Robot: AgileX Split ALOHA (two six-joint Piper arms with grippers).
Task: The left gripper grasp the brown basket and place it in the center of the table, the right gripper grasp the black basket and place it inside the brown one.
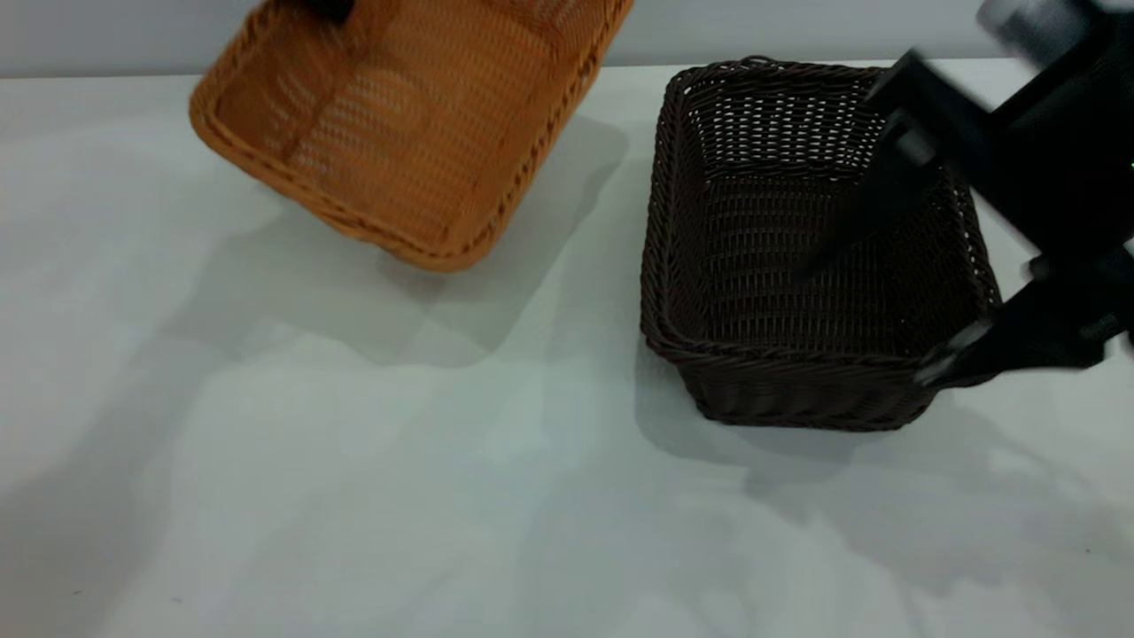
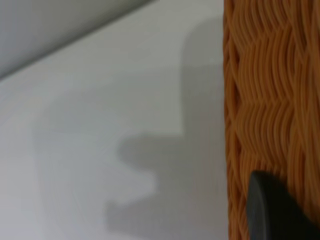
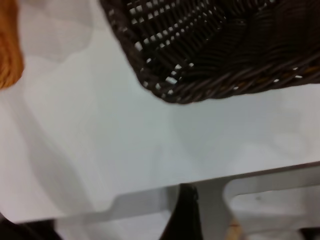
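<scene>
The black basket [image 1: 765, 266] crowds the middle of the table, so the robot's left gripper should keep the brown basket back until the right gripper picks up the black basket by its rim [image 1: 985, 276].
The brown basket [image 1: 416, 124] hangs tilted above the table [image 1: 354, 496] at the far left, casting a shadow beneath it. My left gripper [image 1: 326, 7] shows only as a dark bit at the top edge, on the basket's far rim. In the left wrist view one dark finger [image 2: 275, 212] presses against the orange weave [image 2: 270, 90]. The black basket [image 1: 753, 266] stands on the table at the right. My right gripper [image 1: 873, 319] is open at its right side, both fingers still outside the basket and clear of it. The right wrist view shows the black basket's corner [image 3: 210, 50].
The pale wall runs along the table's far edge [image 1: 797, 27]. The right wrist view shows the table's edge [image 3: 250, 172] with a white frame below it, and a sliver of the brown basket [image 3: 7, 50].
</scene>
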